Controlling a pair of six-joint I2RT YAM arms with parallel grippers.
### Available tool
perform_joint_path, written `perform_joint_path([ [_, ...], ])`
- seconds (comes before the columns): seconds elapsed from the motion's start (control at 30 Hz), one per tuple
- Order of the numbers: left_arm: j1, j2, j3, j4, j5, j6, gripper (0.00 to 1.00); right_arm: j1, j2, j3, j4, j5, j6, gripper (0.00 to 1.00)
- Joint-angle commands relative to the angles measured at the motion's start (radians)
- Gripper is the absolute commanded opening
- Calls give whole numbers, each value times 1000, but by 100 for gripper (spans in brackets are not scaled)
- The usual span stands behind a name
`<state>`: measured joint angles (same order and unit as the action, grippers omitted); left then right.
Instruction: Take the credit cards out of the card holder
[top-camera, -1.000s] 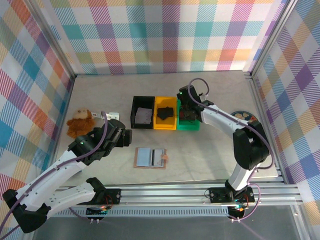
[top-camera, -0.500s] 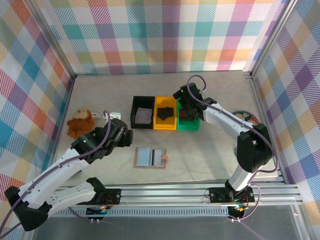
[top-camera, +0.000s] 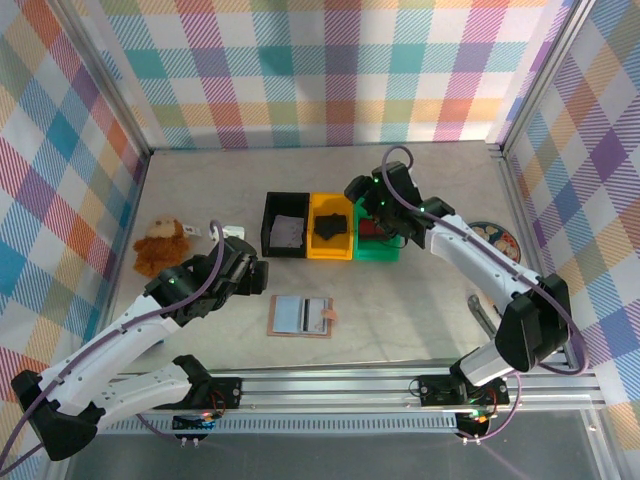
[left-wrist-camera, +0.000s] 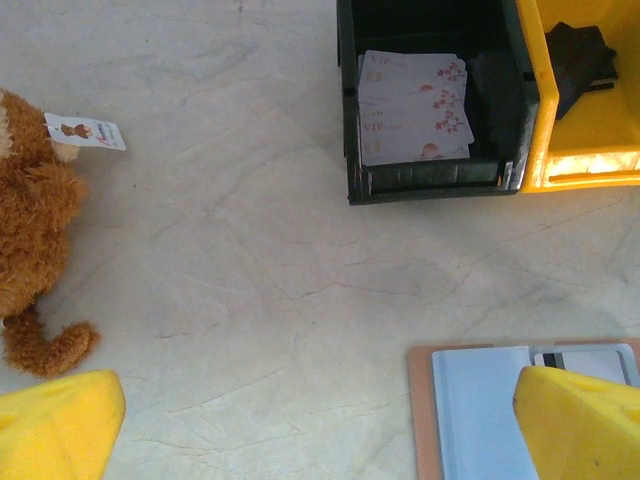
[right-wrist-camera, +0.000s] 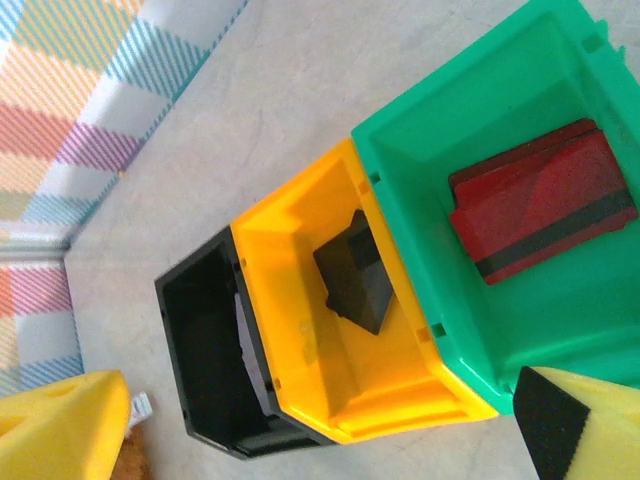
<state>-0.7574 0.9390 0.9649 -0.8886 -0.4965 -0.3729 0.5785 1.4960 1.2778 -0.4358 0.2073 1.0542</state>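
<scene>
The card holder's strap side (top-camera: 326, 312) lies open and clear of the left gripper, so the robot's right gripper keeps heading toward the strap (top-camera: 331, 314) until its fingers close there.
The card holder (top-camera: 300, 316) lies open on the table, pinkish-tan with a pale blue inside (left-wrist-camera: 475, 405). A card with a dark stripe (left-wrist-camera: 585, 356) sits in its right half. Several white credit cards with red print (left-wrist-camera: 413, 108) lie in the black bin (top-camera: 283, 236). My left gripper (top-camera: 255, 272) hovers open just left of the holder, its yellow fingers (left-wrist-camera: 55, 425) empty. My right gripper (top-camera: 362, 195) stands open and empty above the yellow bin (right-wrist-camera: 330, 330) and green bin (right-wrist-camera: 470, 130).
The green bin holds dark red cards (right-wrist-camera: 540, 200) and the yellow bin black ones. A brown plush toy (top-camera: 160, 245) with a white tag (left-wrist-camera: 85, 131) lies at the left. A round plate (top-camera: 492, 235) sits by the right edge.
My right gripper has opened fully and lifted out of the green bin, drifting back and left. The dark red cards stay in the bin. My left gripper edged slightly toward the card holder.
</scene>
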Motion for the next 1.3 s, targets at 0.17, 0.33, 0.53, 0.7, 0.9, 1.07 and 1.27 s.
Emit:
perform_joint_path([
  [0.17, 0, 10, 39, -41, 43, -4, 100, 73, -88, -122, -15, -88, -187, 99],
  [0.33, 0, 27, 67, -71, 63, -4, 100, 136, -155, -218, 22, -92, -248, 99],
  [0.53, 1, 56, 101, -120, 96, -39, 100, 172, -236, -349, 93, -166, -260, 99],
  [0.7, 0, 47, 76, -105, 157, -109, 100, 204, -265, -444, 147, -231, -257, 97],
  [0.9, 0, 40, 15, -51, 243, -195, 100, 250, -234, -497, 206, -288, -226, 88],
  [1.07, 0, 37, -51, -3, 296, -283, 100, 306, -193, -497, 226, -287, -205, 80],
  [1.27, 0, 25, -148, 70, 369, -385, 100, 369, -113, -485, 249, -300, -177, 70],
])
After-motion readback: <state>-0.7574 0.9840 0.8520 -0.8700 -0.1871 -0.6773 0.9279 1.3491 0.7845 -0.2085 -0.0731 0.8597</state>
